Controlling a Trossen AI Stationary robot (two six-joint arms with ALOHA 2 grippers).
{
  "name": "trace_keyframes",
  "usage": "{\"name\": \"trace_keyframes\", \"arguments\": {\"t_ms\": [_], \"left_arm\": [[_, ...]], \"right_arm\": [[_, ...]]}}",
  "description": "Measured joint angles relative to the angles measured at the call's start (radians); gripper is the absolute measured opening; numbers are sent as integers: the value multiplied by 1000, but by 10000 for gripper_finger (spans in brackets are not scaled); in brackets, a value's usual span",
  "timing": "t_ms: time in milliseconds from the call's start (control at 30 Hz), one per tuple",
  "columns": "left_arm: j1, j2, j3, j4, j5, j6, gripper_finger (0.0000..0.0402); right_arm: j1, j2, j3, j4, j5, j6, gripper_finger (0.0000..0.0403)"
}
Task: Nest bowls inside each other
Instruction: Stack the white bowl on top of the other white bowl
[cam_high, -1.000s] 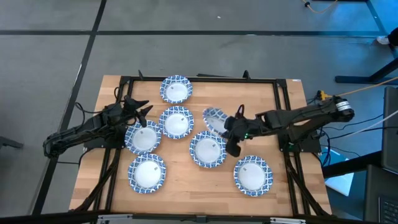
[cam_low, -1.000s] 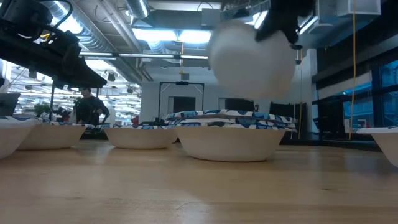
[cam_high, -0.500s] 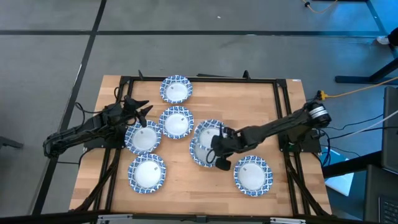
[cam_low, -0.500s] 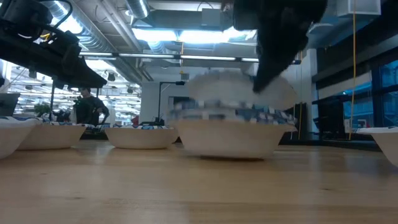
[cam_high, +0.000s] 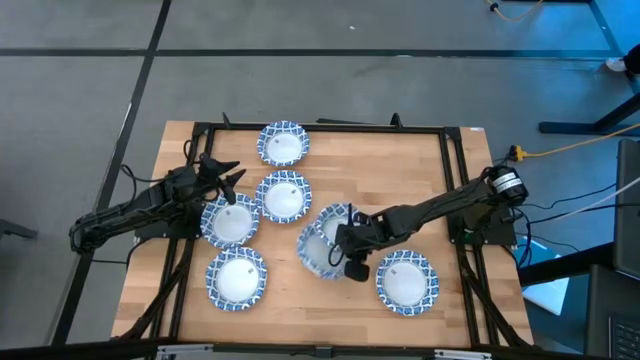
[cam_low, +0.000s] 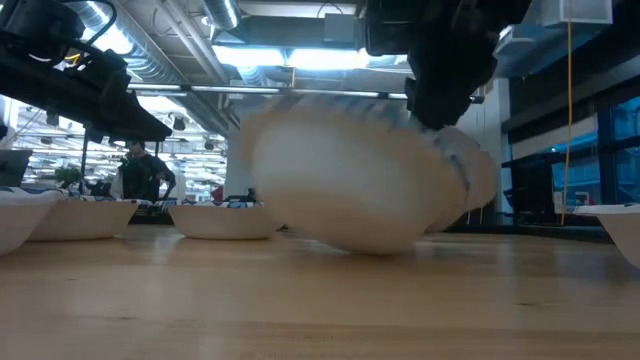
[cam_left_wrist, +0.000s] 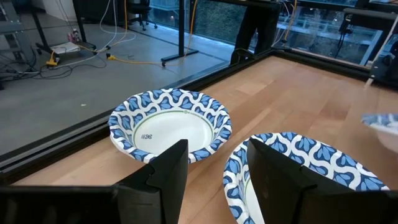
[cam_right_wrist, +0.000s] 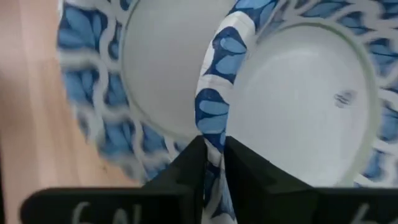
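The held bowl is leaning into the second bowl (cam_high: 313, 254) and tipping it up, so I should use my right gripper to back the held bowl off first and then lower it into the second bowl, once that one sits flat on the table.
Several small bowls with blue-and-white patterned rims rest on their bases on the wooden table. My right gripper (cam_high: 350, 248) (cam_right_wrist: 212, 146) is near the table's middle, with the rim of one bowl (cam_high: 336, 222) between its fingers. That bowl leans into a second bowl (cam_high: 315, 250), which is tipped up on its edge and shows blurred in the low view (cam_low: 345, 190). My left gripper (cam_high: 226, 180) (cam_left_wrist: 214, 180) hangs open above the left bowl (cam_high: 231, 221), touching nothing. Other bowls sit at the far side (cam_high: 283, 143), the middle left (cam_high: 283, 196), the near left (cam_high: 237, 277) and the near right (cam_high: 407, 281). My right gripper pinches the held bowl's patterned rim (cam_right_wrist: 214, 121) between its two fingers, one inside the bowl and one outside. The fingers come from the table's right, slanting down. The bowl sits tilted, overlapping the second bowl's inside (cam_right_wrist: 158, 62), which is tipped up off the table on one side.
Black frame rails (cam_high: 320, 127) run along the table's edges. Bare wood (cam_high: 400, 175) lies open on the far right part of the table and along the near edge between the two near bowls. A person (cam_low: 140, 175) stands far off in the room behind.
My right gripper carried its tilted bowl from above the table's middle down and toward the near left, onto the middle bowl. That lower bowl then slid slightly toward the left and tipped up on its edge. The left arm stayed still.
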Motion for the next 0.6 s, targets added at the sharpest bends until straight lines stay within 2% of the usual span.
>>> {"name": "trace_keyframes", "arguments": {"t_ms": [333,600], "left_arm": [[0,0,0,0,0,8,160],[0,0,0,0,-9,8,160]], "right_arm": [[1,0,0,60,-47,3,95],[1,0,0,113,-57,1,88]]}}
